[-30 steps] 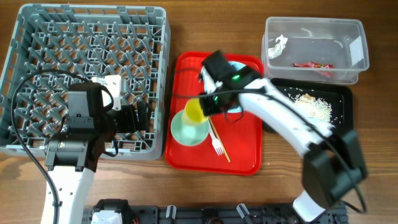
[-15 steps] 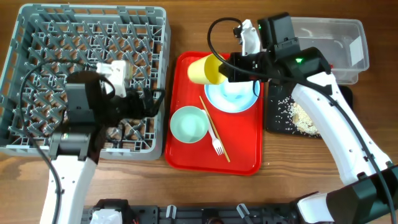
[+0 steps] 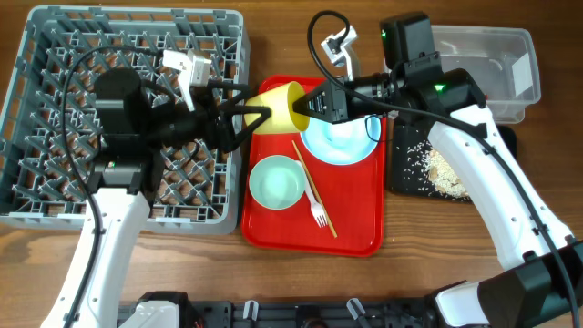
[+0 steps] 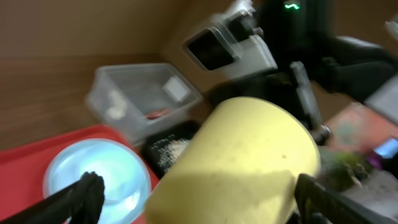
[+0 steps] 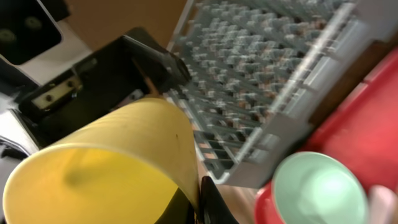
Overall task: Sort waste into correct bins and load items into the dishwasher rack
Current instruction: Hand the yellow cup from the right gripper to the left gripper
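Note:
The dishwasher rack is on my left gripper's side, and the yellow cup's rim (image 3: 299, 95) is in my right gripper, so next my left gripper takes hold of the cup's base (image 3: 250, 111).
The small yellow cup (image 3: 281, 107) hangs on its side in the air between the grey dishwasher rack (image 3: 137, 55) and the red tray. My right gripper (image 3: 308, 105) is shut on its rim, with one finger inside and one outside, as the right wrist view (image 5: 200, 202) shows. My left gripper (image 3: 250, 114) is open, and its two fingers straddle the cup's base end. In the left wrist view the cup (image 4: 242, 162) lies between the spread fingers (image 4: 81, 194). The light blue plate (image 3: 342, 137), pale green bowl (image 3: 277, 182), white fork (image 3: 319, 215) and chopsticks (image 3: 314, 193) lie on the tray.
The red tray (image 3: 355, 232) sits right of the rack. The clear box (image 3: 483, 55) stands at the back right, with the tissue (image 4: 115, 112) and red wrapper (image 4: 155, 114) inside. The black tray (image 3: 496, 150) holds rice scraps (image 3: 446, 169). My right arm crosses above both bins.
My right gripper has lifted the yellow cup much higher, with hardly any sideways movement. My left arm has swung right and its open fingers now straddle the cup.

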You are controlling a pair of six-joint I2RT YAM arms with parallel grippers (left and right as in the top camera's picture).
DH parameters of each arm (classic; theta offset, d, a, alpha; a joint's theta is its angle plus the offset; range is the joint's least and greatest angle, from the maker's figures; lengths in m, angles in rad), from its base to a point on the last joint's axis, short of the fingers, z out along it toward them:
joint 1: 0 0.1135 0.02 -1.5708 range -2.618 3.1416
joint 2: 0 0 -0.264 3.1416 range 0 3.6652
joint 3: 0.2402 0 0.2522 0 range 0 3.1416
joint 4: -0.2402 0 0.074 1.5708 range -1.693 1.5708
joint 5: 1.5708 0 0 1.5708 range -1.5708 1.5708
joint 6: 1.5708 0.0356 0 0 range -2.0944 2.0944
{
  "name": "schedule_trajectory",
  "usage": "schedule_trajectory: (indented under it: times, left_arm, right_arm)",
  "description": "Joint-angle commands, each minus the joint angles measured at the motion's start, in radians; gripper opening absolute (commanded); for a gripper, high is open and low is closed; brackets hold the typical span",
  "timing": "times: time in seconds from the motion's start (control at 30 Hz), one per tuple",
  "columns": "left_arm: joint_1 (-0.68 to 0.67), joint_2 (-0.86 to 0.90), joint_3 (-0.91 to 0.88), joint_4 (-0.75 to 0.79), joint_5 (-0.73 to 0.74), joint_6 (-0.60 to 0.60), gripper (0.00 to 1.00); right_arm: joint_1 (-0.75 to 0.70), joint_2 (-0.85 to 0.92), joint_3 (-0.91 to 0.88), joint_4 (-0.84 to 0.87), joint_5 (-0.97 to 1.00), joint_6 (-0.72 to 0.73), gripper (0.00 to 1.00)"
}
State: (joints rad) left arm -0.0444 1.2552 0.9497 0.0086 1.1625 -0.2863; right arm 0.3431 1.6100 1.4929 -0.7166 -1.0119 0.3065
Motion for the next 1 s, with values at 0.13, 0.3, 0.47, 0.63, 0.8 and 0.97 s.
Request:
schedule_trajectory:
  times: [0.13, 0.3, 0.47, 0.63, 0.8, 0.97]
  left_arm:
    - [-0.005, 0.018, 0.01, 0.075, 0.285, -0.018, 0.9]
    - [-0.005, 0.018, 0.01, 0.083, 0.285, -0.018, 0.89]
    - [-0.005, 0.018, 0.01, 0.153, 0.285, -0.018, 0.82]
    - [-0.005, 0.018, 0.01, 0.222, 0.283, -0.037, 0.86]
    - [-0.005, 0.018, 0.01, 0.238, 0.267, -0.037, 0.88]
    - [-0.006, 0.018, 0.01, 0.243, 0.261, -0.045, 0.86]
  right_arm:
    - [-0.011, 0.01, -0.002, 0.126, -0.159, 0.092, 0.04]
    - [-0.066, 0.01, -0.002, 0.182, -0.221, 0.138, 0.04]
    - [-0.082, 0.011, -0.003, 0.173, -0.246, 0.141, 0.04]
    - [-0.082, 0.019, -0.003, 0.153, -0.247, 0.142, 0.04]
    - [-0.081, 0.019, -0.003, 0.143, -0.288, 0.142, 0.04]
    - [-0.061, 0.019, -0.003, 0.144, -0.299, 0.142, 0.04]
